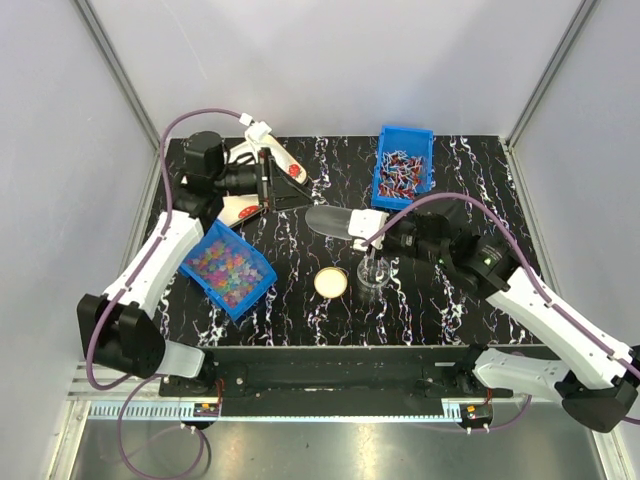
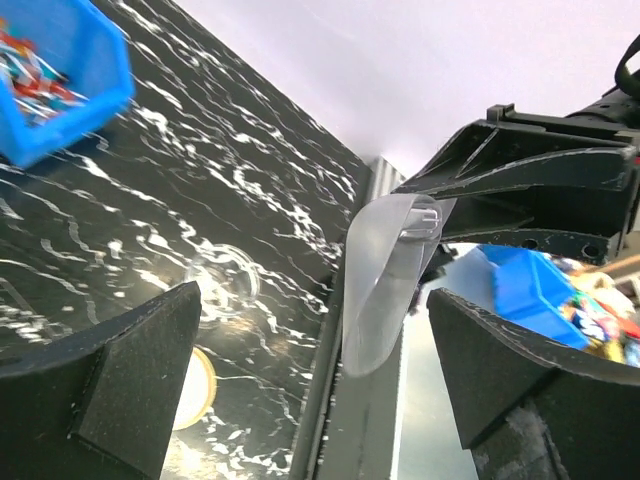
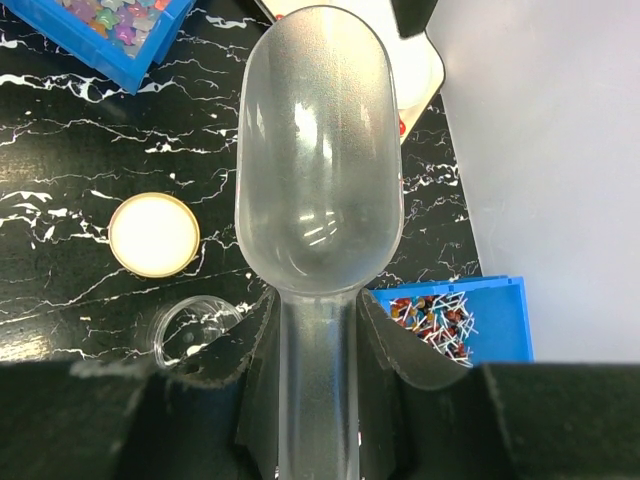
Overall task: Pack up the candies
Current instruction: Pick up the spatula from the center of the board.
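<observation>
My open left gripper should go on to the blue bin of multicoloured candies before it closes on its rim, as my right gripper is shut on the scoop's handle (image 3: 319, 345).
The candies (image 1: 225, 265) are tiny multicoloured sweets filling a blue bin (image 1: 262, 282) at the left; they also show in the right wrist view (image 3: 112, 14) (image 2: 600, 318). My right gripper (image 1: 375, 228) (image 3: 317, 325) is shut on the handle of a clear plastic scoop (image 1: 333, 221) (image 3: 318, 150), which is empty and held over the middle of the table. A clear jar (image 1: 372, 272) (image 3: 188, 330) stands open below it. My left gripper (image 1: 285, 190) (image 2: 310, 390) is open and empty, left of the scoop (image 2: 385, 265).
A cream lid (image 1: 331, 283) (image 3: 153, 234) lies left of the jar. A second blue bin (image 1: 403, 165) (image 3: 455, 320) at the back right holds red-white wrapped sweets. The black marbled table (image 1: 320, 320) ends at a front rail.
</observation>
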Controlling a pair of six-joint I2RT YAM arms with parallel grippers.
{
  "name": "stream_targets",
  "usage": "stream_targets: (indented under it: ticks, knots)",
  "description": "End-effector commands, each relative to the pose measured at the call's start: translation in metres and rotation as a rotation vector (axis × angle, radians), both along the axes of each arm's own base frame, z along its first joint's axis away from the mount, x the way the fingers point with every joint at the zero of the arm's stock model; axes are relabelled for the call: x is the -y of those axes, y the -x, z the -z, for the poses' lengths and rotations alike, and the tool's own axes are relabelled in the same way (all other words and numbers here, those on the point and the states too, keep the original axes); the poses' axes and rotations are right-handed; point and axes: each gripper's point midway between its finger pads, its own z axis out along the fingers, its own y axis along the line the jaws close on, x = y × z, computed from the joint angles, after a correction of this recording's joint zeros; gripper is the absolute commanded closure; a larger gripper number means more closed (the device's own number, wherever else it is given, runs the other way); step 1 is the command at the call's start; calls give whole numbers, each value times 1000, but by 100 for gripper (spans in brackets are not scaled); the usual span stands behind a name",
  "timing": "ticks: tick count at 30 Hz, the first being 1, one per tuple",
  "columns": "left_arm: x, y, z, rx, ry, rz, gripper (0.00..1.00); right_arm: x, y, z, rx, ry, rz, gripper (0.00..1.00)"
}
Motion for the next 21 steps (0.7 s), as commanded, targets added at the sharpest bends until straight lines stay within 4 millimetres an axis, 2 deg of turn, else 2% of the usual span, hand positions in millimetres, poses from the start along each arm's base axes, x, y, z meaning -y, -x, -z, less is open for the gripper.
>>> stream_targets:
  ticks: [1, 3, 5, 6, 7, 9, 10, 13, 15, 19, 21]
  knots:
    - [-17, -8, -32, 144, -6, -84, 1, 0, 1, -19, 58, -58, 2, 100]
    - [-26, -17, -26, 135, -33, -117, 1, 0, 0, -16, 58, -56, 3, 100]
    - [-38, -31, -29, 177, -69, -169, 1, 1, -1, -13, 62, -49, 9, 100]
    - [-43, -35, -22, 145, -98, -191, 1, 2, -1, -9, 57, -45, 11, 100]
    - [-51, -48, -26, 169, -135, -261, 1, 3, 0, -8, 53, -49, 11, 100]
    - [-68, -61, -13, 178, -234, -339, 1, 3, 3, -2, 29, -56, -1, 100]
    - [-81, -73, -15, 204, -289, -422, 1, 4, 6, -2, 13, -68, -5, 100]
    - [-112, -87, -2, 264, -452, -542, 1, 0, 13, 7, -35, -74, -42, 100]
    - [-128, -88, 7, 300, -542, -572, 1, -3, 13, 16, -66, -60, -51, 100]
    - [-172, -93, 31, 313, -737, -717, 1, -14, 5, 44, -153, -6, -51, 100]
    - [-185, -89, 45, 303, -803, -744, 1, -21, 4, 51, -179, -1, -61, 100]
